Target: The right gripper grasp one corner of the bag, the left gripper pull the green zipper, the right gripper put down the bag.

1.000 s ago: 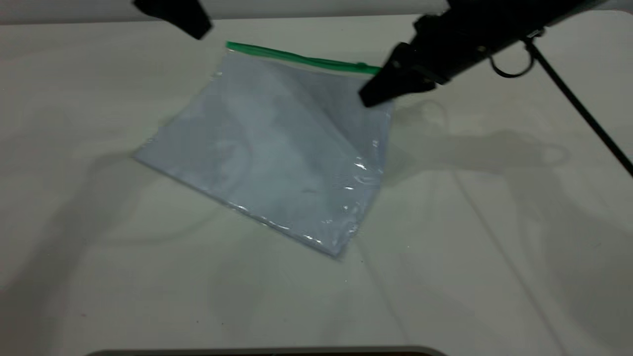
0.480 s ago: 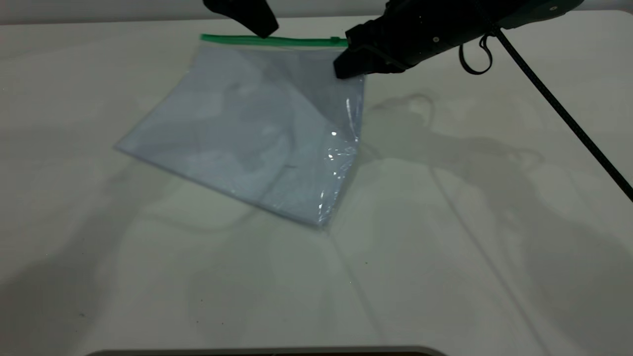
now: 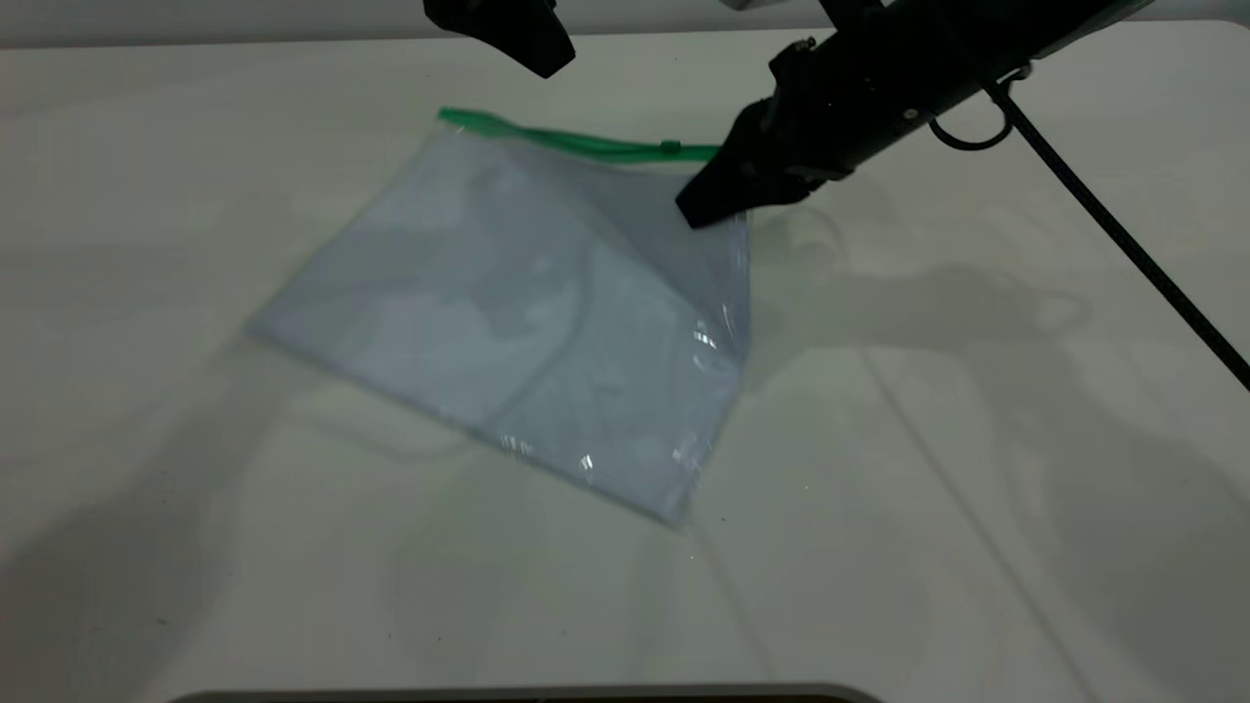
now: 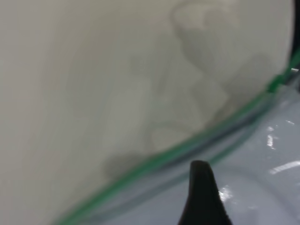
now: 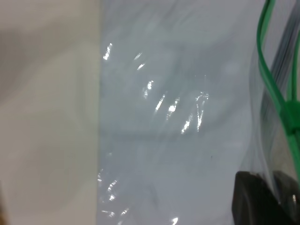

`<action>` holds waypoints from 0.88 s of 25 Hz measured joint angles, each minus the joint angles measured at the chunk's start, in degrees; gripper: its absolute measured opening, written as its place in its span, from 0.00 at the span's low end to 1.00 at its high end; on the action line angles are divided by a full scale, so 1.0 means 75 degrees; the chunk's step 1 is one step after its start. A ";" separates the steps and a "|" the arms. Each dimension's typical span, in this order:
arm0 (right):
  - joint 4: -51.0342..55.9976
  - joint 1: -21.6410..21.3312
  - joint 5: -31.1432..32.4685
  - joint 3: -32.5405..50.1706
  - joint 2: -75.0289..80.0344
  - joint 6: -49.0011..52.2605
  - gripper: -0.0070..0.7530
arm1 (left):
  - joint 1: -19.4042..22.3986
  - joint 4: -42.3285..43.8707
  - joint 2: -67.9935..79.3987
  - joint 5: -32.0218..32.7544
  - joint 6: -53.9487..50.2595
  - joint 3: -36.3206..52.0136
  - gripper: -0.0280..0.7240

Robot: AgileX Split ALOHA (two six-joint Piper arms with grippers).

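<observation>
The bag hangs askew from my right gripper with the green zipper bowed (image 3: 557, 141), so I should swing the bag straight before my left gripper grasps the slider tab (image 3: 670, 147).
The bag (image 3: 508, 312), a clear bluish pouch, lies slanted on the table with its far right corner lifted. My right gripper (image 3: 708, 200) is shut on that corner; in the right wrist view its fingertips (image 5: 253, 197) pinch the plastic beside the green zipper (image 5: 272, 89). The green zipper (image 3: 576, 144) runs along the bag's far edge, with its slider tab (image 3: 670, 147) close to the right gripper. My left gripper (image 3: 532, 44) hovers above the zipper's middle, open and touching nothing. Only one of its fingertips (image 4: 201, 187) shows, over the bag just inside the zipper (image 4: 178, 152).
The white table (image 3: 977, 488) stretches out on all sides of the bag. A thin black cable (image 3: 1123, 234) hangs from the right arm across the right side. A dark rounded edge (image 3: 527, 695) shows at the table's front.
The left gripper came in from the far left to above the zipper. The right gripper swung the held corner left and farther back, then brought it nearer and back toward the right.
</observation>
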 joint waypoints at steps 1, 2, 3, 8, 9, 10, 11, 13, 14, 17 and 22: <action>-0.0163 -0.0104 0.0278 0.0000 0.0000 0.0043 0.05 | 0.0000 -0.0007 0.0000 0.0000 0.0010 0.0000 0.80; -0.0331 -0.0212 0.0607 0.0000 0.0000 0.0049 0.05 | 0.0000 -0.0007 0.0000 0.0000 0.0028 0.0000 0.80; -0.0525 -0.0371 0.0970 -0.0007 0.0000 0.0059 0.05 | 0.0000 -0.0007 0.0000 0.0000 0.0038 0.0000 0.80; -0.1755 -0.1055 0.2261 -0.0346 0.0000 0.0711 0.05 | 0.0000 -0.0051 0.0000 0.0051 0.0038 0.0000 0.80; -0.1877 -0.1096 0.2271 -0.0425 0.0000 0.0839 0.05 | -0.0009 -0.0078 0.0000 0.0094 0.0066 0.0000 0.80; -0.1891 -0.1103 0.2200 -0.0475 0.0000 0.0905 0.05 | -0.0037 -0.0129 0.0000 0.0161 0.0165 0.0000 0.80; -0.1842 -0.1087 0.2075 -0.0493 0.0000 0.0925 0.05 | -0.0080 -0.0175 0.0000 0.0274 0.0319 0.0000 0.80; -0.1643 -0.0988 0.1782 -0.0510 0.0000 0.0904 0.05 | -0.0192 -0.0278 0.0000 0.0509 0.0687 0.0000 0.80; -0.1581 -0.0903 0.1572 -0.0510 0.0000 0.0897 0.05 | -0.0255 -0.0379 0.0000 0.0604 0.0890 0.0000 0.80; -0.1476 -0.0635 0.1004 -0.0510 0.0000 0.0853 0.05 | -0.0371 -0.0666 0.0000 0.0742 0.1398 0.0000 0.80; -0.1382 -0.0347 0.0650 -0.0510 0.0000 0.0704 0.05 | -0.0442 -0.0792 0.0101 0.0863 0.1824 0.0000 0.80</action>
